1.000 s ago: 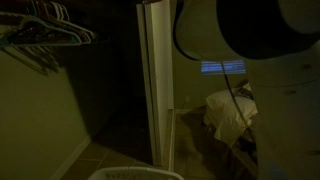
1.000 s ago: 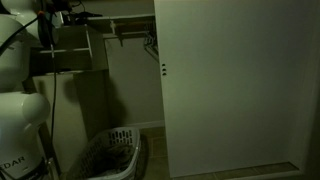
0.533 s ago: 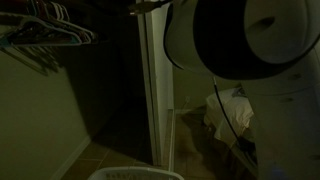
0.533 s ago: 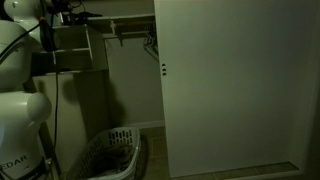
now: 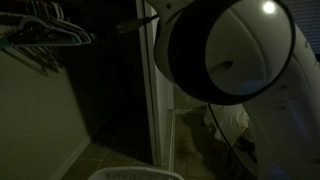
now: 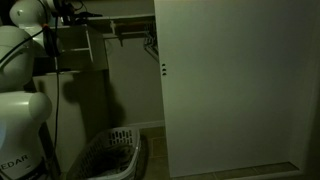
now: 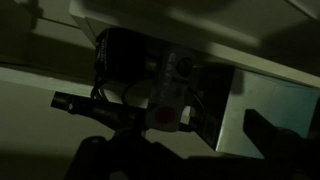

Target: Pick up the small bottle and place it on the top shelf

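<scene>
Next, I open my gripper, center it on the bottle and reach in before I close it, because the bottle's red end is in front of my gripper and closer to one finger.
The scene is very dark. In the wrist view a small grey bottle with a red spot on its near end rests on the pale shelf board, beside a dark box. My gripper looks open: one dark finger stands well to the bottle's right with a pale-faced box between them, and the other is a dark mass at the lower left. In an exterior view my gripper is up at the top shelf of the closet. The bottle cannot be made out in either exterior view.
A white laundry basket stands on the closet floor and also shows in an exterior view. Hangers hang from a rail. A large white door fills the right. My arm's joint blocks much of one view.
My arm's big joint has swung left and nearer the camera in one exterior view and now covers more of it. At the shelf the arm has barely shifted.
</scene>
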Robot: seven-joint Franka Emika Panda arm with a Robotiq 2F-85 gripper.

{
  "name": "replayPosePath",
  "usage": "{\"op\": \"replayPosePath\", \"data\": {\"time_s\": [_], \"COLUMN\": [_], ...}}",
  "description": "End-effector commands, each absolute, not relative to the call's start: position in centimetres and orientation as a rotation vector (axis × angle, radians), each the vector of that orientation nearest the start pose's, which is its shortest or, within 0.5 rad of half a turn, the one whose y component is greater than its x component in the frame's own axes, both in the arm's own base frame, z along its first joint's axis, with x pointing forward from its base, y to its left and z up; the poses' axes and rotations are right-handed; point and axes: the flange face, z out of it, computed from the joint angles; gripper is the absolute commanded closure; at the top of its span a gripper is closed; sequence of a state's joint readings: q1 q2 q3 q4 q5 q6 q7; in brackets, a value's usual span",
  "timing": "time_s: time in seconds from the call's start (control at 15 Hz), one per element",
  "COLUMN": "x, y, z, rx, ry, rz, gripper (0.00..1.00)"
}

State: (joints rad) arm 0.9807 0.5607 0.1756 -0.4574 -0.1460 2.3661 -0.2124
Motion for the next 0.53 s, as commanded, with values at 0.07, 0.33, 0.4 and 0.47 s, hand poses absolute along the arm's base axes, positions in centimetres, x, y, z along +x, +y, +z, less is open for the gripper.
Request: {"op": "replayPosePath", "data": {"time_s": [0.07, 0.33, 0.4, 0.47], "x": [32.9, 33.4, 33.4, 33.4], "y": [56.2, 56.9, 57.1, 57.2], "z": [88.8, 88.0, 87.8, 87.7], "rx": [-1.645, -1.628, -1.62, -1.612], "ry": [-1.252, -1.243, -1.24, -1.237], "rz": [-1.667, -1.685, -1.69, -1.696], "gripper": [0.0, 0.0, 0.01, 0.08]}}
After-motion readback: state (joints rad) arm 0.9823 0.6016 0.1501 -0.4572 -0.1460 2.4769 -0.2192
